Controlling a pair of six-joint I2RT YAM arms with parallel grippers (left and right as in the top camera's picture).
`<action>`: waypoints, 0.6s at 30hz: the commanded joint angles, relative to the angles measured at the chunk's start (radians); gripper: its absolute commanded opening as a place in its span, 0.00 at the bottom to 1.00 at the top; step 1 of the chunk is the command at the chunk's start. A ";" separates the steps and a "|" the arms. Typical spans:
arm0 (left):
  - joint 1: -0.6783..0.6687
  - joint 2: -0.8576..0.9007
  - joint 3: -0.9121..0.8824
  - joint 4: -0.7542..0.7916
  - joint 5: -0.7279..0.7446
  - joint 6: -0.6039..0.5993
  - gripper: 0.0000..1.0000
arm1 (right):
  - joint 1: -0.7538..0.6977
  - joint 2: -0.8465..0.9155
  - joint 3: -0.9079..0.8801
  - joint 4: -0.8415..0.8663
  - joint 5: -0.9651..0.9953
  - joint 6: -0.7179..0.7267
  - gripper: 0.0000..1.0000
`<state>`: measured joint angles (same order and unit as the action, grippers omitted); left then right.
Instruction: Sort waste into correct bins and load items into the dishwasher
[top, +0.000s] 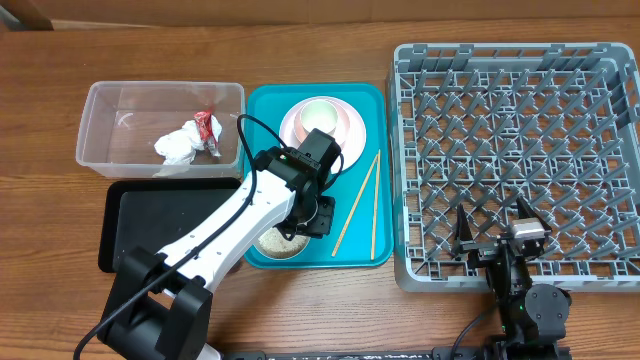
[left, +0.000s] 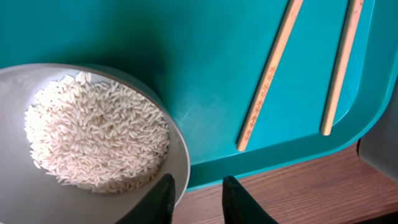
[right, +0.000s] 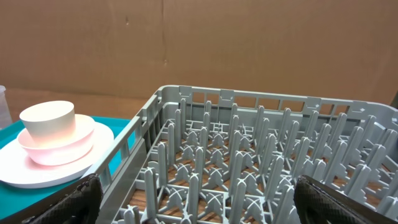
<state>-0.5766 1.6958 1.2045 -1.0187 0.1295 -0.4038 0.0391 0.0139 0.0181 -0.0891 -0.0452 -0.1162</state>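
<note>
Next, I lower my left gripper's fingers to straddle the bowl's side before I close and lift, since they are too high above the white bowl's rim.
A white bowl heaped with rice grains sits at the front left of the teal tray. My left gripper is slightly open and hovers above the bowl's rim, its fingers not yet down around it. Overhead, that gripper covers most of the rice. Two chopsticks lie on the tray. Behind them stands a white plate with a pale pink bowl and a white cup stacked on it. My right gripper hangs wide open over the front of the grey dish rack, holding nothing.
The clear tub at the back left holds a crumpled napkin and a red wrapper. The black tray lies in front of it, beside the teal tray. The rack's upright pegs stand below my right gripper.
</note>
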 joint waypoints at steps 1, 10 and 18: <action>-0.006 0.004 -0.006 0.011 -0.018 -0.011 0.30 | -0.004 -0.011 -0.010 0.008 -0.002 -0.004 1.00; -0.006 0.004 -0.007 0.017 -0.028 -0.023 0.25 | -0.004 -0.011 -0.010 0.008 -0.002 -0.004 1.00; -0.006 0.004 -0.007 0.019 -0.034 -0.023 0.22 | -0.004 -0.011 -0.010 0.008 -0.002 -0.004 1.00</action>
<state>-0.5766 1.6958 1.2045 -1.0023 0.1146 -0.4164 0.0387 0.0139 0.0181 -0.0891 -0.0452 -0.1165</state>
